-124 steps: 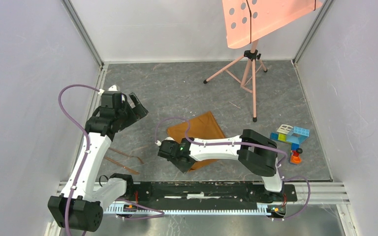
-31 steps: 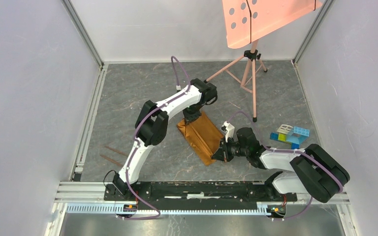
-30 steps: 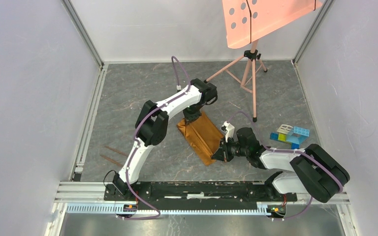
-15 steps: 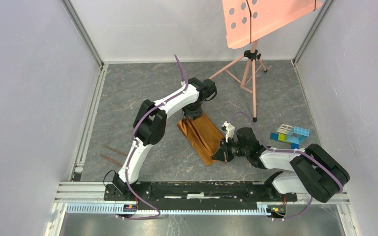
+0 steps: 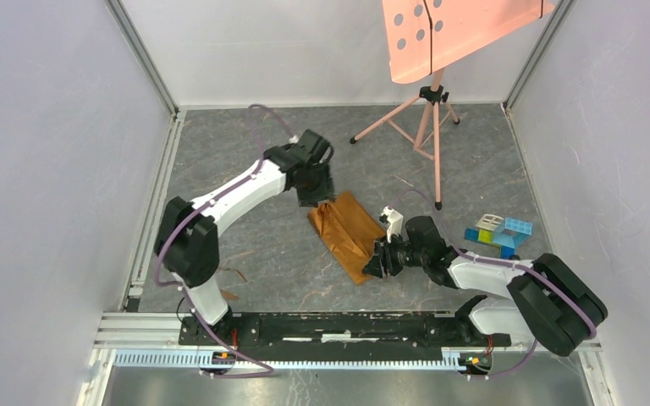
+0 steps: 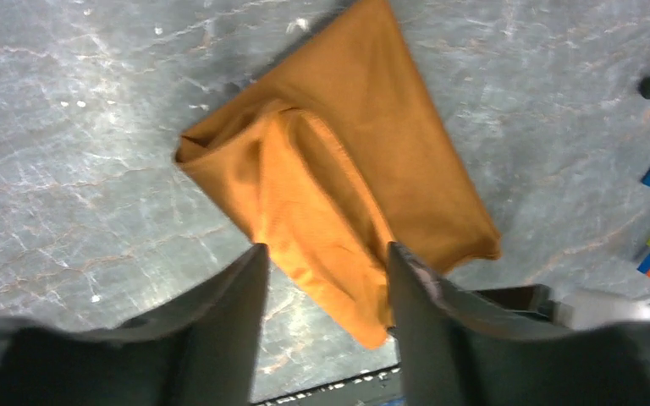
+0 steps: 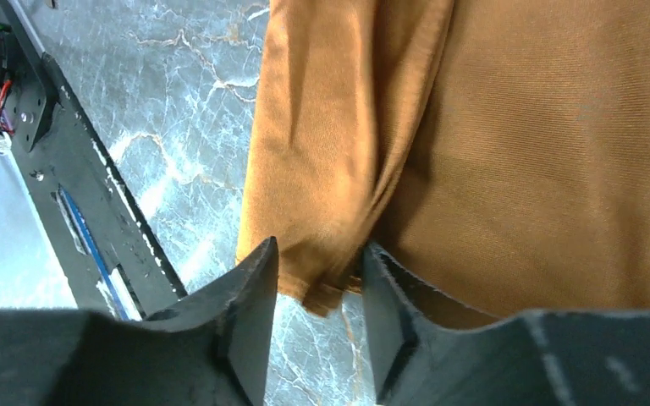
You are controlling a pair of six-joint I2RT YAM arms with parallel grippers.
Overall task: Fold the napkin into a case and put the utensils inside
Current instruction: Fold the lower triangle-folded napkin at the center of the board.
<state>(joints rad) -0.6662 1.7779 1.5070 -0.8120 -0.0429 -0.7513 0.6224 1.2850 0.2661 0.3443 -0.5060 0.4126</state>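
Note:
My right gripper should grip the fold's near end to turn the napkin square, because the napkin (image 5: 346,242) lies slanted to the black base bar.
The orange-brown napkin (image 5: 349,230) lies on the grey floor, with a thick fold along its left side (image 6: 330,194) and the rest still lying open. My left gripper (image 5: 316,196) hovers over its far left end. Its jaws (image 6: 326,279) are open, and the cloth shows below them, untouched. My right gripper (image 5: 377,259) is at the near right corner. Its jaws (image 7: 315,272) are open, with the cloth's corner (image 7: 322,292) loose between them. The left arm hides most of the utensils; a thin brown sliver (image 5: 235,273) shows beside it.
A salmon-pink perforated panel (image 5: 440,34) on a tripod stands at the back right, one foot (image 5: 437,205) close to the napkin. Coloured toy blocks (image 5: 499,237) lie beyond the right arm. The black base rail (image 5: 338,326) runs along the near edge.
Both grippers have opened and let go of the cloth. The left arm swung right and down to the napkin's far end, then drew back left off it. The right arm moved to the right, then stayed nearly still as it let go.

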